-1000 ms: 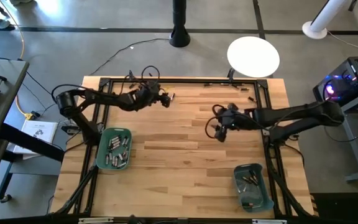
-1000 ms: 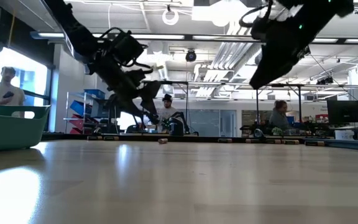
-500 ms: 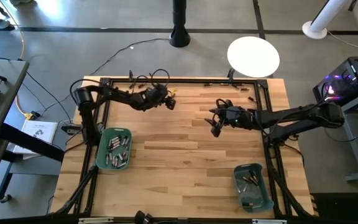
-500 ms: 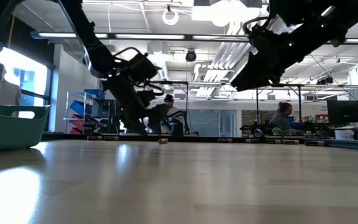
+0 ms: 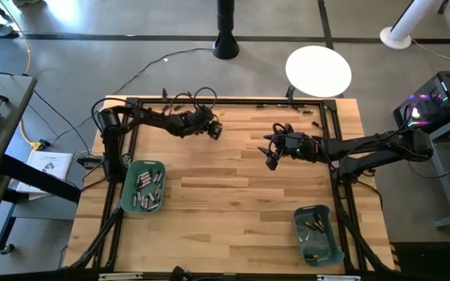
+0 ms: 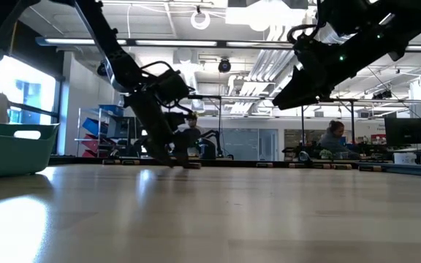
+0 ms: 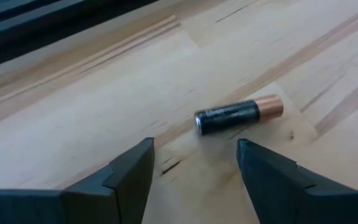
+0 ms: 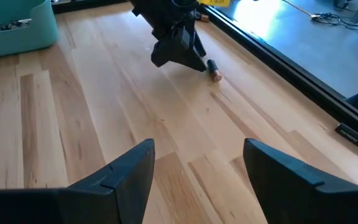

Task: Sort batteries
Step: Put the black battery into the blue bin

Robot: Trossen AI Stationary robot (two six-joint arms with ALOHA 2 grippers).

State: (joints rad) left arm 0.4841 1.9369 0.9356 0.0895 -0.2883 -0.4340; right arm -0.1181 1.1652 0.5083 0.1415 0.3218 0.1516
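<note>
Next, I turn my left gripper to line up with the battery [image 7: 239,115] and pinch its black end [image 7: 211,120], because the battery lies crosswise to my left gripper's fingers.
A black battery with a copper end [image 7: 238,115] lies on its side on the wood near the table's far edge, also in the low view [image 6: 192,166] and the right wrist view [image 8: 213,68]. My left gripper [image 7: 194,149] hangs open just short of it, slanting down, fingertips close to the tabletop [image 5: 219,130]. My right gripper [image 8: 197,152] is open with nothing between its fingers, raised over the table's middle right [image 5: 270,160]. Several silvery batteries lie in the left teal bin [image 5: 143,186], and a few dark ones in the right teal bin [image 5: 316,232].
A black frame rail [image 5: 233,102] runs along the far edge just behind the battery. A few more small batteries [image 5: 312,112] lie by the far right rail. Bare wood stretches between the two bins [image 5: 225,203].
My left gripper has come down toward the table and reached toward the battery, tipping more steeply downward. My right gripper has swung its fingers from pointing steeply down to slanting toward the table's left. The battery has stayed put.
</note>
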